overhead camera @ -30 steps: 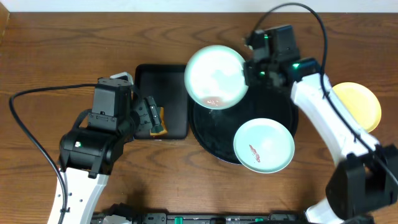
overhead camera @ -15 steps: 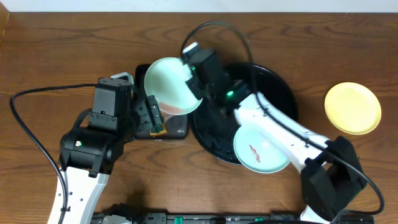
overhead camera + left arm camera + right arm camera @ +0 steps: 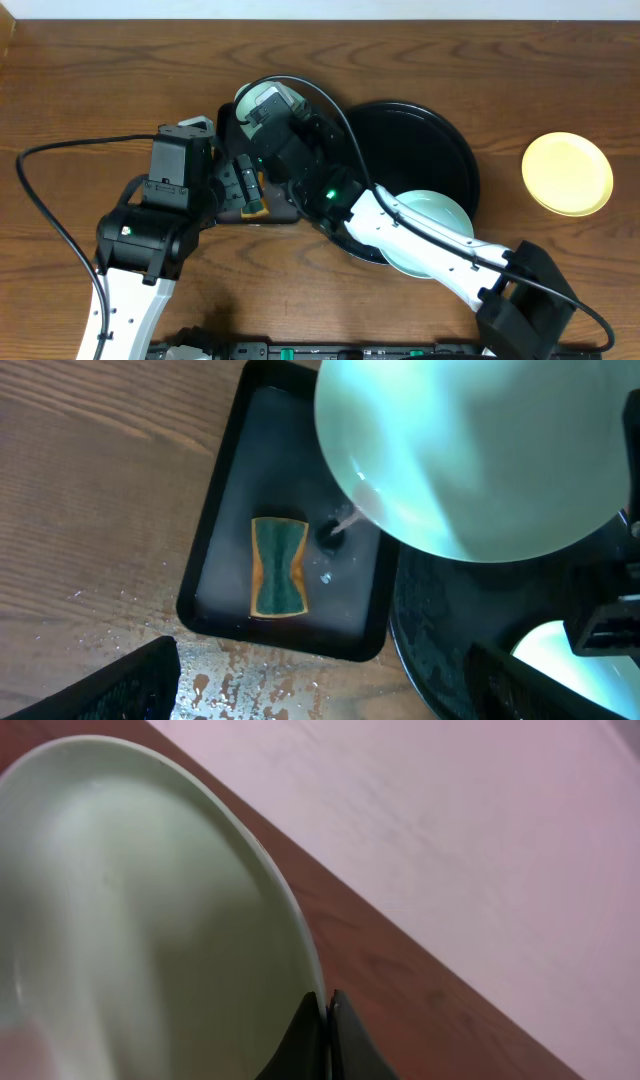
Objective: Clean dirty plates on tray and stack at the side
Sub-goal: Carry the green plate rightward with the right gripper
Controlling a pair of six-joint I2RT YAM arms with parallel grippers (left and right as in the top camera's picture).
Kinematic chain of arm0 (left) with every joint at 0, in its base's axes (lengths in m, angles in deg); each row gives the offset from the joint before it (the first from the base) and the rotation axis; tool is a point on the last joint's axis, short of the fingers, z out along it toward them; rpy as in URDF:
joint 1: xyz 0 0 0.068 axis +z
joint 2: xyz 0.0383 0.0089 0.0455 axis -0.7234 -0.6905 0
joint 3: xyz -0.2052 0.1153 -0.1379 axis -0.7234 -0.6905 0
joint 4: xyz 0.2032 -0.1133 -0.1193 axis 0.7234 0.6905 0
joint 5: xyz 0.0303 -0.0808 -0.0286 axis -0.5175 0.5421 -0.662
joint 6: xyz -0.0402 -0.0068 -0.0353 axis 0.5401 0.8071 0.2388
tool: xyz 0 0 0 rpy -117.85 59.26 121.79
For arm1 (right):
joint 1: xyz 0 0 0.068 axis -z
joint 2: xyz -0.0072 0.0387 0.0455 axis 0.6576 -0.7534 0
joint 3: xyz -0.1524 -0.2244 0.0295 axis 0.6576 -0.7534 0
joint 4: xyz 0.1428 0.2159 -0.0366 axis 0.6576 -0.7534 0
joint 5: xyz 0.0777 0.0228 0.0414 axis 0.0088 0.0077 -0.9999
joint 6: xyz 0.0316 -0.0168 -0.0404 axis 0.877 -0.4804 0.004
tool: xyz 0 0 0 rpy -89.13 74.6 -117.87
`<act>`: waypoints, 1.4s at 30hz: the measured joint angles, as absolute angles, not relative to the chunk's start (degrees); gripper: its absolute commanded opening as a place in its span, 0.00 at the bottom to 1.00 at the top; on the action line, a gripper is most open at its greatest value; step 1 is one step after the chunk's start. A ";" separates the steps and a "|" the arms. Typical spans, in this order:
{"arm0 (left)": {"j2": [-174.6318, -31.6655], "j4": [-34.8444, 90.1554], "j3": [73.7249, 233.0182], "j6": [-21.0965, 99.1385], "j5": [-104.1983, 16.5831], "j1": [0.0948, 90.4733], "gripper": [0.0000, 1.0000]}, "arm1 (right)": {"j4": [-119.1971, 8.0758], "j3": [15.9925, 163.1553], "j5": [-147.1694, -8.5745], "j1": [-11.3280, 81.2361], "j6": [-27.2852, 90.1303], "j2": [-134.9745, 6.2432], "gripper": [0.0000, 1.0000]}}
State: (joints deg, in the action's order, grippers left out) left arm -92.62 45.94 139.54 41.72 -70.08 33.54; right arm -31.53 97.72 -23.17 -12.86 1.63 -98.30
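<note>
The mint-blue plate's side (image 3: 470,450) is clear of red marks and the yellow plate's top (image 3: 567,174) is free. My right gripper should keep going to the stack and let go there.
My right gripper (image 3: 326,1010) is shut on the rim of a pale mint-blue plate (image 3: 130,920). It holds the plate tilted above the small rectangular tray. In the overhead view only a sliver of this plate (image 3: 245,97) shows beside the right wrist. In the left wrist view the plate (image 3: 480,450) drips water. A second mint-blue plate (image 3: 445,212) lies on the big round black tray (image 3: 440,130). The pale yellow plate (image 3: 567,173) lies on the table at the right. My left gripper (image 3: 320,695) is open and empty, above the rectangular tray's near edge.
The rectangular black tray (image 3: 215,560) holds a yellow-and-green sponge (image 3: 278,567) and water drops. The wood in front of it is wet (image 3: 260,660). The right arm (image 3: 420,235) stretches across the round tray. Cables loop over the left and back of the table.
My right arm has swung the mint-blue plate left, from above the round tray to over the rectangular tray. The left arm has not moved.
</note>
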 measured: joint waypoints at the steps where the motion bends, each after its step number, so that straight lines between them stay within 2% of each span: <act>1: -92.62 45.92 139.54 41.72 -70.06 33.54 0.91 | -31.42 97.72 -22.04 -13.16 1.41 -98.30 0.01; 31: -92.62 45.94 139.54 41.72 -70.06 33.54 0.92 | -31.16 97.72 -18.63 -13.54 -0.77 -97.77 0.01; 37: -92.62 45.90 139.54 41.72 -70.08 33.54 0.91 | -42.57 97.74 -20.62 -10.83 9.92 -97.49 0.01; 42: -92.62 45.92 139.54 41.72 -70.06 33.54 0.91 | -51.09 97.56 -33.62 -1.16 21.32 -93.58 0.01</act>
State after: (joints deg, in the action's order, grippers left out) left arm -92.62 45.92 139.54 41.72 -70.06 33.54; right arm -51.09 97.56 -33.62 -1.16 21.32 -93.58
